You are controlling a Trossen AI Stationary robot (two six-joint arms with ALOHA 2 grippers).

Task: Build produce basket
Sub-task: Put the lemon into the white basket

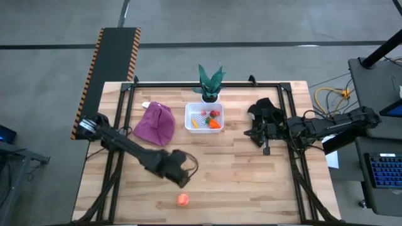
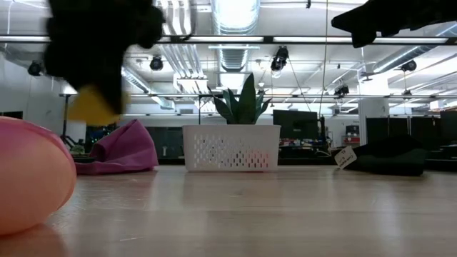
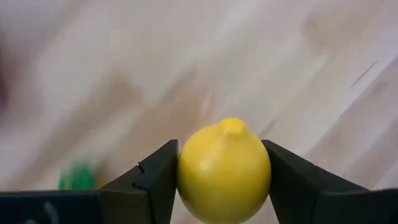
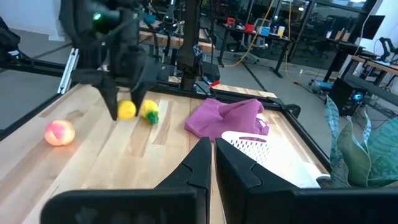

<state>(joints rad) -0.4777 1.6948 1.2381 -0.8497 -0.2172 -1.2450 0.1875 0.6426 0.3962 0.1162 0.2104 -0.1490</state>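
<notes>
I should continue to carry the lemon [image 2: 93, 107] with my left gripper until it gets to the spot beside the carrot, because the lemon hangs clear and the white mesh basket has room [image 1: 203, 127] there.
My left gripper [image 1: 181, 176] hangs over the table's near middle, shut on a yellow lemon [image 3: 224, 171]. A toy pineapple with a green crown [image 4: 149, 111] lies on the table beside it. The peach-pink fruit [image 1: 183, 200] sits near the near edge. The white mesh basket [image 1: 205, 117] stands at the far middle and holds the carrot [image 1: 215, 124] and red berries [image 1: 213, 114]. My right gripper [image 1: 266, 149] is shut and hovers right of the basket, touching nothing. My left gripper pinches the lemon across its round middle [image 3: 186, 177], one finger [image 3: 155, 180] on each side, coming from above and pointing down. The lemon's pointed end [image 3: 233, 126] sticks out past the fingertips. In the low view the lemon [image 2: 93, 106] hangs clear above the table.
A purple cloth [image 1: 156, 123] lies left of the basket and a black cloth [image 1: 264, 112] right of it, under my right arm. A green potted plant [image 1: 210, 81] stands behind the basket. Bare wood stretches along the near right of the table [image 1: 251, 188].
</notes>
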